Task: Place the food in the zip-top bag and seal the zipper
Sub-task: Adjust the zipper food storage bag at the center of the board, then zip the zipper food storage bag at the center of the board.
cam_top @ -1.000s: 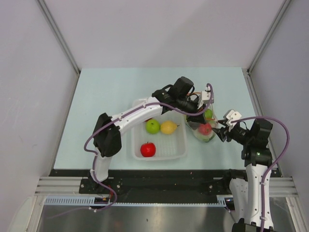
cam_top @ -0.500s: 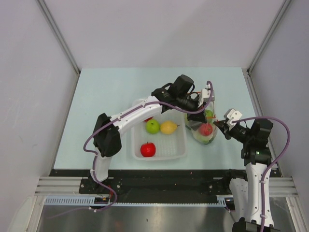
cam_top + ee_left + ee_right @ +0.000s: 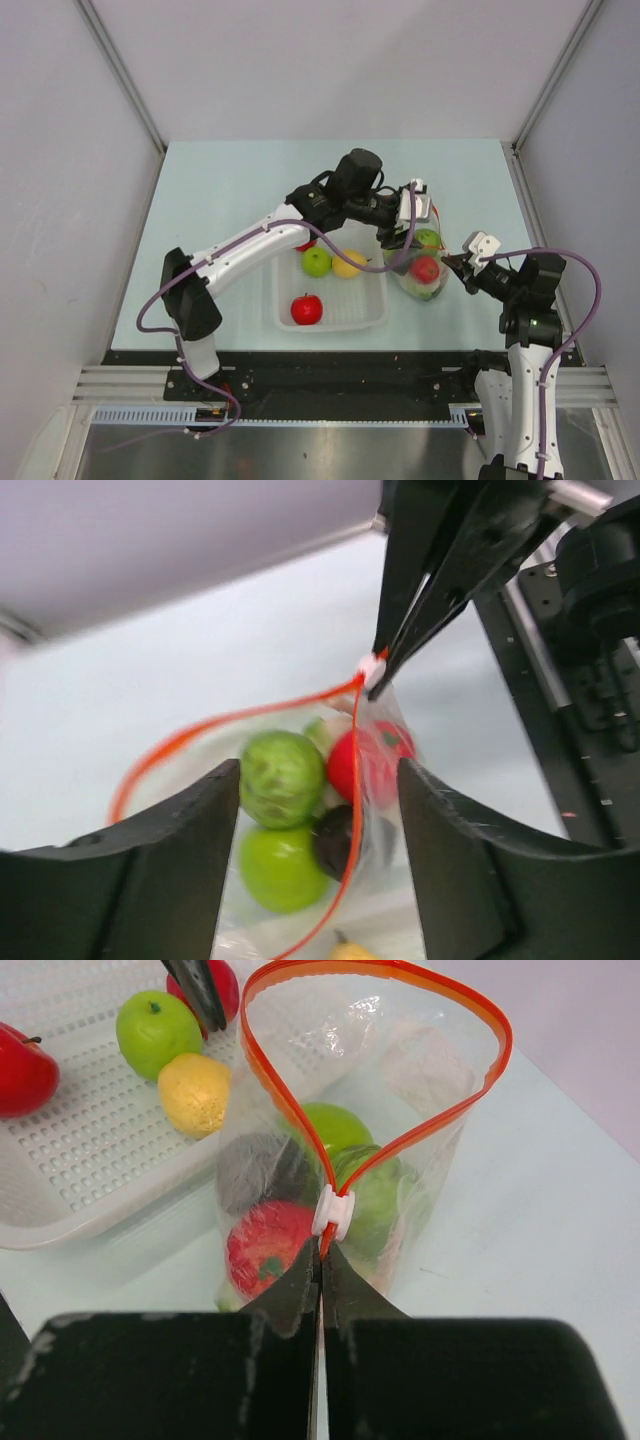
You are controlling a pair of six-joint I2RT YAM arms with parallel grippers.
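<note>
The bag's opening [image 3: 375, 1065] gapes below my left gripper and the white slider [image 3: 334, 1211] sits by my right gripper. Next, my left gripper moves over there and pinches the slider.
The zip-top bag [image 3: 424, 268] [image 3: 372, 1090] stands upright just right of the basket, its mouth gaping. In it lie pieces of food: a red tomato [image 3: 266, 1252], a green apple [image 3: 268, 868], a pale cabbage [image 3: 282, 776] and a dark lump [image 3: 336, 840]. My right gripper [image 3: 321, 1260] [image 3: 462, 264] is shut on the near end of the zipper [image 3: 400, 990], just below its white slider [image 3: 335, 1212]. Above the bag's far side hangs my left gripper [image 3: 318, 780] [image 3: 405, 216], open; the red strip runs between its fingers without touching them.
A white perforated basket [image 3: 372, 312] sits left of the bag. It holds a green apple [image 3: 317, 262], a yellow lemon [image 3: 349, 264], a red apple [image 3: 306, 309] and another red fruit [image 3: 226, 982] partly under the left arm. Walls enclose the table on three sides.
My left gripper has let go of the bag's far rim, opened and drawn back to the left. My right gripper has closed on the zipper's near end.
</note>
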